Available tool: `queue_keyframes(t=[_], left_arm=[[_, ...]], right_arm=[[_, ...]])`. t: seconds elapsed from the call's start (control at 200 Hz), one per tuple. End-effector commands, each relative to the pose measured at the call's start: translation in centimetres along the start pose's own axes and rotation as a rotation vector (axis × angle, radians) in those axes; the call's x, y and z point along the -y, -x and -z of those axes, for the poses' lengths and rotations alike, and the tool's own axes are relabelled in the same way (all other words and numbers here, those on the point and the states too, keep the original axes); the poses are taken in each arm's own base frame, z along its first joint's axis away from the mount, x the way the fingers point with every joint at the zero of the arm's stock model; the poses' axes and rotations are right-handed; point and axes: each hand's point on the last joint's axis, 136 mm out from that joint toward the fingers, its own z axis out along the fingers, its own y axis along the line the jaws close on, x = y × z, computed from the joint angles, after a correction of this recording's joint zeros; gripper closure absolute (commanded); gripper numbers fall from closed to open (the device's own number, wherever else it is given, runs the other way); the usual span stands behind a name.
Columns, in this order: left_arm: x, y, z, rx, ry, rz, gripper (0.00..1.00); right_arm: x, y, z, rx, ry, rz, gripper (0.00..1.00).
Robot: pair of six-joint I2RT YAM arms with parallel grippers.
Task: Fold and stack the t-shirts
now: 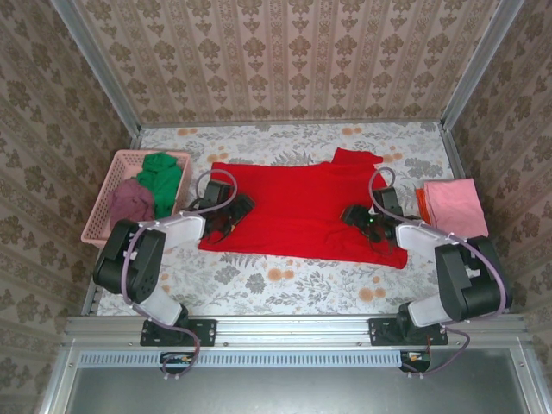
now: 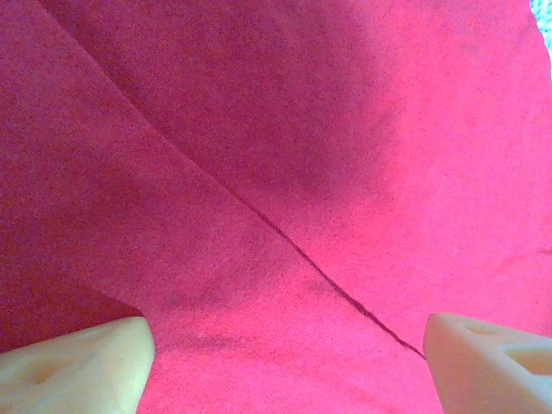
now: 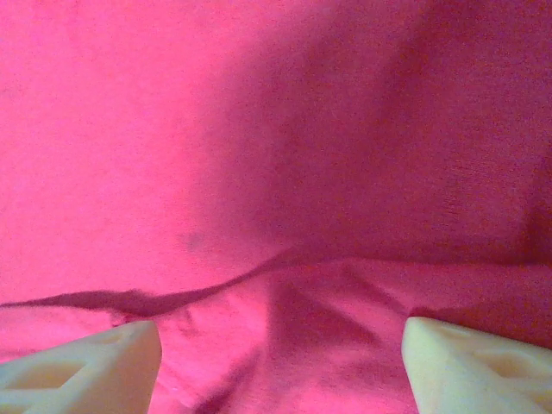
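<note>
A sleeve juts crooked (image 1: 356,157) beyond the red t-shirt's far edge. Next, my right gripper moves away from the t-shirt's near part, goes to the sleeve's corner (image 1: 338,152) and straightens it first.
The large bright red t-shirt (image 1: 297,207) lies spread across the middle of the table. My left gripper (image 1: 226,211) rests low over its left part, open, pale fingertips (image 2: 82,366) wide apart above the red cloth (image 2: 285,172), where a folded edge runs diagonally. My right gripper (image 1: 366,220) sits low over the shirt's right part, open, fingertips (image 3: 470,362) either side of a raised crease in the red cloth (image 3: 259,129). A folded pink t-shirt (image 1: 454,205) lies on an orange one (image 1: 421,200) at the right. Green (image 1: 161,177) and maroon (image 1: 131,201) t-shirts sit in the basket.
The pink lattice basket (image 1: 102,203) stands at the table's left edge. Floral tablecloth (image 1: 285,280) shows in front of the red shirt. Patterned walls and metal posts enclose the table on three sides.
</note>
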Motion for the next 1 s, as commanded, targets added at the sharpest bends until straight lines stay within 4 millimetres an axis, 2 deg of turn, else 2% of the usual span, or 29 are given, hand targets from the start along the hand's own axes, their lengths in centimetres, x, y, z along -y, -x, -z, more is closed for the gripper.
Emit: queue_keyframes(t=[0.0,0.09,0.18,0.33,0.415,0.43,0.435,0.5,0.585,0.675,0.79,0.86,0.995], left_arm=[[-6.3,-4.5,0.1,-0.113,0.221,0.045,0.16],[-5.7,-4.5,0.6,-0.108,0.212,0.021,0.15],[-4.1,-3.3,1.6,-0.071,0.209,-0.032,0.15],[-0.1,0.7,3.2,0.026,0.186,-0.157,0.14],[1.9,2.6,2.9,0.053,0.166,-0.207,0.14],[1.8,3.6,2.8,0.063,0.170,-0.190,0.14],[1.9,3.8,2.8,0.065,0.167,-0.188,0.14],[2.7,5.5,2.0,0.071,0.157,-0.185,0.14],[2.8,6.5,0.4,0.060,0.160,-0.171,0.14],[2.1,6.6,-1.1,0.036,0.175,-0.147,0.14],[0.4,5.4,-2.8,-0.009,0.207,-0.123,0.14],[-0.7,4.2,-3.3,-0.039,0.218,-0.107,0.14],[-2.8,2.0,-3.1,-0.069,0.252,-0.078,0.13]], right_arm=[[3.7,-1.5,1.2,-0.041,-0.122,-0.038,0.25],[3.6,-1.1,1.7,-0.038,-0.084,-0.038,0.25],[2.3,0.0,2.3,-0.026,-0.045,-0.009,0.25],[-1.1,3.3,3.7,0.048,0.034,0.061,0.25],[-3.2,5.4,3.7,0.068,0.068,0.094,0.25],[-3.9,5.9,3.8,0.075,0.081,0.101,0.25],[-3.6,5.6,3.2,0.057,0.071,0.097,0.25],[-4.7,6.7,1.9,0.040,0.077,0.113,0.24],[-5.5,7.9,-0.1,0.023,0.069,0.113,0.24],[-4.2,9.1,-1.7,0.008,-0.010,0.125,0.24],[-1.6,9.9,-2.6,-0.050,-0.116,0.157,0.24],[-0.4,8.9,-3.2,-0.114,-0.114,0.125,0.24],[2.0,5.3,-3.6,-0.200,-0.110,0.040,0.24]])
